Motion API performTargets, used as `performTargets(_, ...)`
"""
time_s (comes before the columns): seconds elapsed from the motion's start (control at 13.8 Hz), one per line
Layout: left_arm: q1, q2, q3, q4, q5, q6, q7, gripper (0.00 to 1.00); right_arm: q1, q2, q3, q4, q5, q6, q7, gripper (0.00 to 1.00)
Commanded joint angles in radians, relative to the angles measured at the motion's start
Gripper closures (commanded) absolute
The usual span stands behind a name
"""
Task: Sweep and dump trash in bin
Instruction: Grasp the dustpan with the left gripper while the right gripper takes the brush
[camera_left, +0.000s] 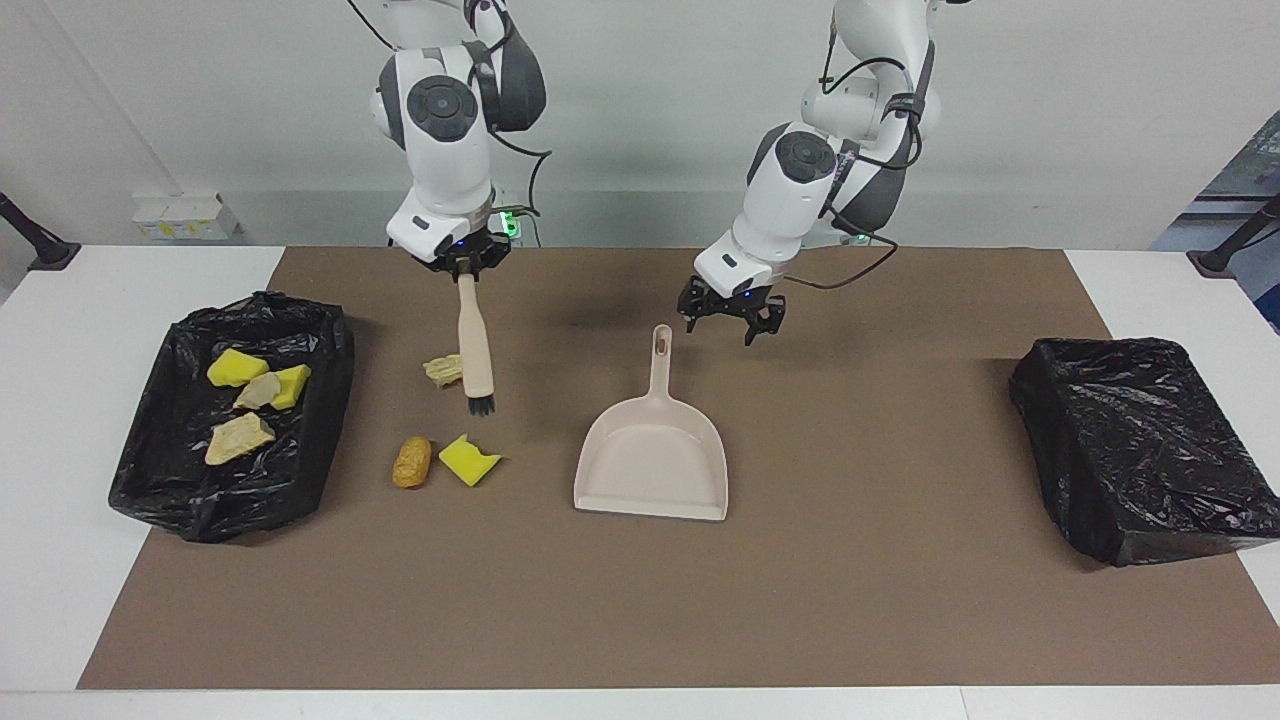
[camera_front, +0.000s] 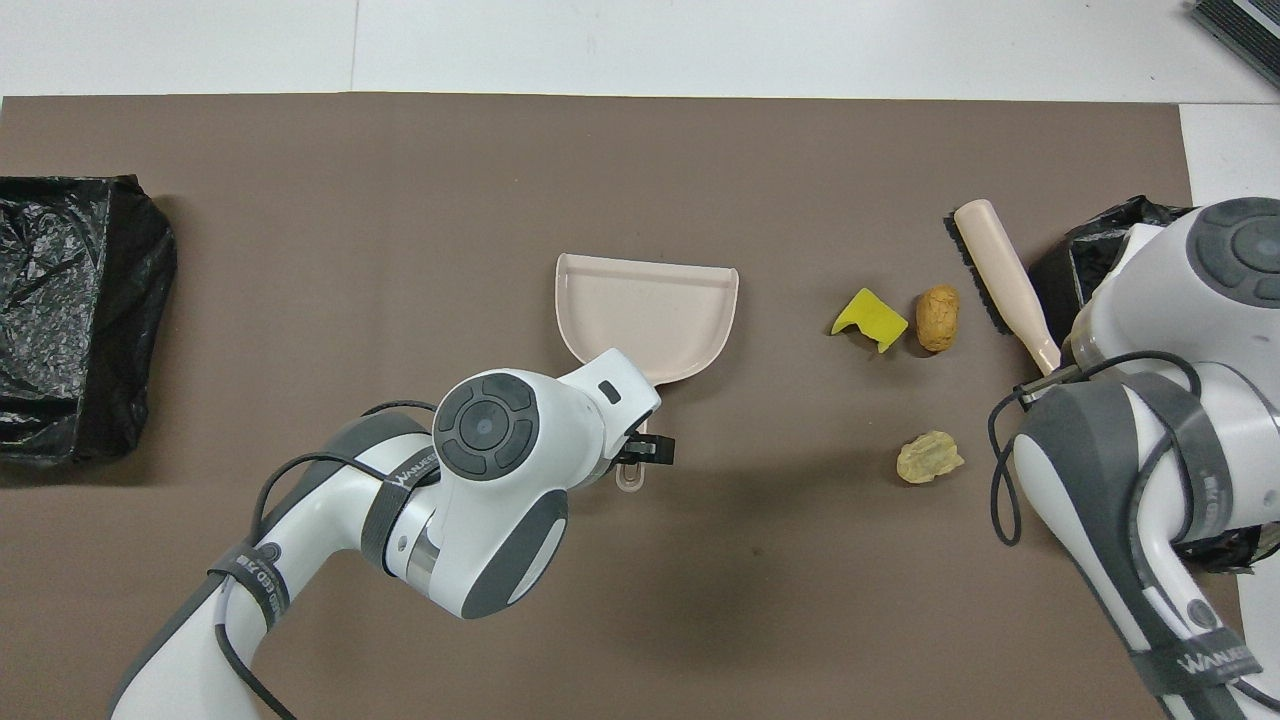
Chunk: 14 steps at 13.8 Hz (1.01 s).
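The dustpan's open edge (camera_left: 650, 514) points past the yellow sponge chunk. Next, my left gripper grabs the dustpan's handle (camera_left: 661, 352) and turns the open edge to the chunk before sweeping.
My right gripper (camera_left: 463, 268) is shut on the top of a beige brush (camera_left: 475, 345) that hangs bristles down over the mat, beside a pale trash lump (camera_left: 442, 369). An orange lump (camera_left: 411, 461) and a yellow sponge chunk (camera_left: 468, 459) lie a little farther from the robots. From overhead the brush (camera_front: 1000, 270) slants beside the orange lump (camera_front: 937, 317). The beige dustpan (camera_left: 652, 455) lies flat mid-table, its handle toward the robots. My left gripper (camera_left: 720, 328) hovers open just beside the handle's tip.
A black-lined bin (camera_left: 200, 480) at the right arm's end holds several yellow and tan scraps. A second black-bagged bin (camera_left: 1140, 440) stands at the left arm's end. A brown mat (camera_left: 640, 600) covers the table.
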Motion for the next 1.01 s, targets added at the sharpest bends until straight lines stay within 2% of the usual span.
performTargets(0.0,-0.037,0.031,0.012,0.021,0.011,0.035,-0.039,0.0,-0.039,0.045,0.016,0.035,-0.029,0.065,-0.034,1.0)
performTargets(0.14,-0.048,0.034,0.014,0.021,0.013,0.035,-0.039,0.07,-0.042,0.076,0.016,0.04,-0.044,0.111,-0.05,1.0)
performTargets(0.29,-0.055,0.049,0.012,0.034,0.077,0.033,-0.054,0.1,-0.053,0.103,0.016,0.055,-0.076,0.136,-0.057,1.0)
performTargets(0.65,-0.058,0.059,0.012,0.042,0.091,0.025,-0.074,0.31,-0.041,0.214,0.018,0.141,-0.12,0.168,-0.094,1.0)
performTargets(0.72,-0.066,0.06,0.012,0.042,0.091,0.028,-0.074,0.41,-0.042,0.225,0.019,0.139,-0.12,0.191,-0.105,1.0)
performTargets(0.79,-0.068,0.06,0.012,0.042,0.091,0.025,-0.074,0.69,-0.041,0.226,0.019,0.132,-0.118,0.226,-0.164,1.0)
performTargets(0.87,-0.068,0.06,0.012,0.042,0.091,0.022,-0.072,0.92,-0.042,0.226,0.018,0.129,-0.118,0.228,-0.227,1.0)
performTargets(0.94,-0.068,0.06,0.012,0.044,0.091,0.018,-0.071,1.0,-0.047,0.226,0.019,0.129,-0.12,0.231,-0.269,1.0)
